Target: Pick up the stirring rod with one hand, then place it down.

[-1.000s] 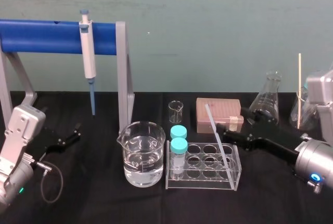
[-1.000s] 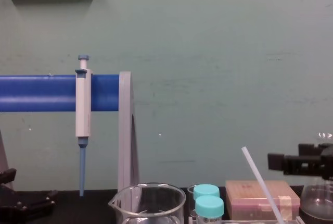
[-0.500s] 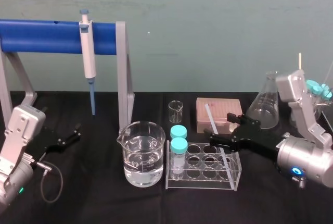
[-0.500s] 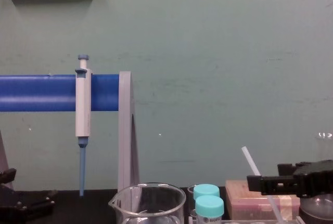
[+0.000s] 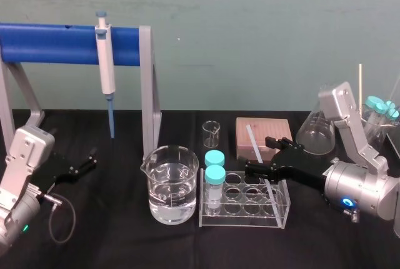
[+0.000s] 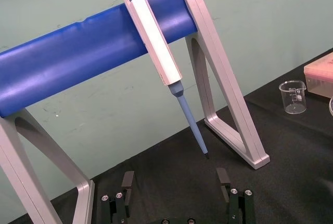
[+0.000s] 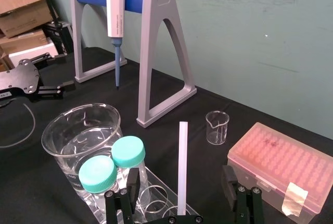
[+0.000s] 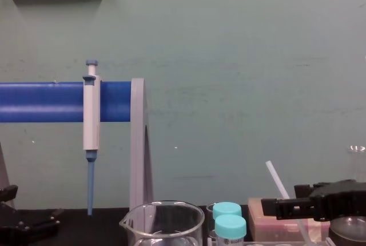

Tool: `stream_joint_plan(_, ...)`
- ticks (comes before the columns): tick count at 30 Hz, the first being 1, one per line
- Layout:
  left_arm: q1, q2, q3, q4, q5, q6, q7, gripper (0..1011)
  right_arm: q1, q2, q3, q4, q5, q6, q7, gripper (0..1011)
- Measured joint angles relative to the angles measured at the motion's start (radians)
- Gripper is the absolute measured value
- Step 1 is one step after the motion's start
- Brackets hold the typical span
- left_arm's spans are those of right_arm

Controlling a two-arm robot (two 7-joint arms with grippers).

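Note:
I expect the stirring rod (image 8: pixel 278 181) to slide out freely when I lift it and the rack to stay still, because the rod leans at a slant in the rack's wide hole (image 7: pixel 173 211).
The stirring rod (image 5: pixel 258 156) is a thin white translucent rod leaning in the clear test tube rack (image 5: pixel 245 221), its upper end tilted back toward the pink box. In the right wrist view the stirring rod (image 7: pixel 182 166) rises between my two black fingers without touching either. My right gripper (image 5: pixel 262 159) is open and straddles the rod around its middle, above the rack. From the chest view the right gripper (image 8: pixel 281 201) crosses the rod (image 8: pixel 277 181) below its upper end. My left gripper (image 5: pixel 84 162) rests open at the far left, low over the black table.
A water-filled beaker (image 5: pixel 172 184) stands left of the rack, which holds two teal-capped tubes (image 5: pixel 214 174). Behind are a small beaker (image 5: pixel 211 133), a pink tip box (image 5: pixel 262 136) and a flask (image 5: pixel 317 130). A pipette (image 5: pixel 105 62) hangs on the blue stand (image 5: pixel 56 44).
My right gripper has moved left and down from beside the flask, and its open fingers now stand on either side of the rod. The rod and the left arm have not moved.

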Motion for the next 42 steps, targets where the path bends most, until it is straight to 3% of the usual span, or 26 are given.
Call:
stream_joint_plan(14, 0.0, 0.0, 0.0, 0.0, 0.0, 0.0, 0.0, 1000, 0.0, 0.0, -0.001, 0.0, -0.005, 0.001, 0.0, 966)
stream_joint_plan(26, 0.0, 0.0, 0.0, 0.0, 0.0, 0.0, 0.0, 1000, 0.0, 0.0, 0.0, -0.001, -0.003, 0.0, 0.0, 651)
stream_joint_plan(42, 0.0, 0.0, 0.0, 0.0, 0.0, 0.0, 0.0, 1000, 0.0, 0.0, 0.0, -0.001, -0.002, -0.001, 0.0, 111)
